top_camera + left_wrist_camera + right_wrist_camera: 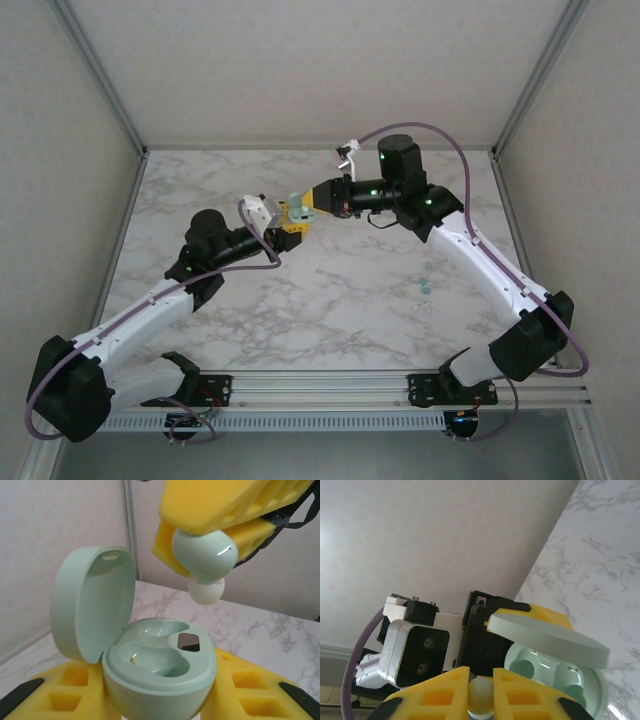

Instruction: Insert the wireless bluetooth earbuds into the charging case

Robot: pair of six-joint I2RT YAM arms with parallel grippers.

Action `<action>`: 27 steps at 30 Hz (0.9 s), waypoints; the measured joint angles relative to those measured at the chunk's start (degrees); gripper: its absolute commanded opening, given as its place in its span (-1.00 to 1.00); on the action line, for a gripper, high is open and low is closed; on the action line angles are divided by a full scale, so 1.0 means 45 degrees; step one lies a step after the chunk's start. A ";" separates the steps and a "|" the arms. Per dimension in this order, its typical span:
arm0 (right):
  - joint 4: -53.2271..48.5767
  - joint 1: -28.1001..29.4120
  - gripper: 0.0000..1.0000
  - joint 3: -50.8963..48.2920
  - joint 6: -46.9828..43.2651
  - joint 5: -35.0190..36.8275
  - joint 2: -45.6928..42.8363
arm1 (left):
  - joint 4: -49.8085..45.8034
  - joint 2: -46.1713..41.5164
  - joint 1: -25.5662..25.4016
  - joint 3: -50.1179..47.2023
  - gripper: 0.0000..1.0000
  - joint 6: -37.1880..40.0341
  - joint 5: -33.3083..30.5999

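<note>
The earbud (pixel 205 557) is hanging at a slant to the case's empty socket (pixel 157 661). My right gripper should rest it there, let go, and grip it by its edges to turn it.
The pale green charging case (pixel 160 680) stands upright between the yellow fingers of my left gripper (pixel 160 702), which is shut on its base. Its lid (pixel 95 600) is swung open to the left, and both sockets look empty. Just above the case hangs one earbud (pixel 205 555), tip down, pinched by my right gripper (pixel 481 690), which is shut on it. In the right wrist view the earbud (pixel 481 697) sits between the pads, with the open case (pixel 555 672) beyond. From the top, both grippers meet over mid-table around the case (pixel 293 203). A second earbud (pixel 426 285) lies on the table to the right.
A tiny white piece (pixel 421 305) lies just near of the loose earbud. The marble table (pixel 330 300) is walled at the back and both sides. The left wrist camera (pixel 415 652) sits close in front of my right gripper.
</note>
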 measured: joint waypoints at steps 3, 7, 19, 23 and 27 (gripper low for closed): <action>0.0073 0.0175 -0.68 0.0010 0.0005 0.0306 0.0005 | 0.0005 0.0063 -0.0010 0.0010 -0.52 0.0000 0.0000; 0.0112 0.0282 -0.68 0.0029 0.0010 0.0583 0.0019 | 0.0068 0.0097 -0.0015 0.0015 -0.51 -0.0010 -0.0005; 0.0452 0.0471 -0.68 0.0049 0.0393 0.0845 0.0291 | 0.0287 0.0151 -0.0058 0.0073 -0.51 -0.0063 -0.0102; 0.0486 0.0525 -0.68 0.0049 0.0432 0.0850 0.0291 | 0.0311 0.0155 -0.0058 0.0073 -0.51 -0.0136 -0.0151; 0.0457 0.0554 -0.68 0.0049 0.0432 0.0942 0.0291 | 0.0544 0.0180 -0.0058 0.0073 -0.50 -0.0248 -0.0185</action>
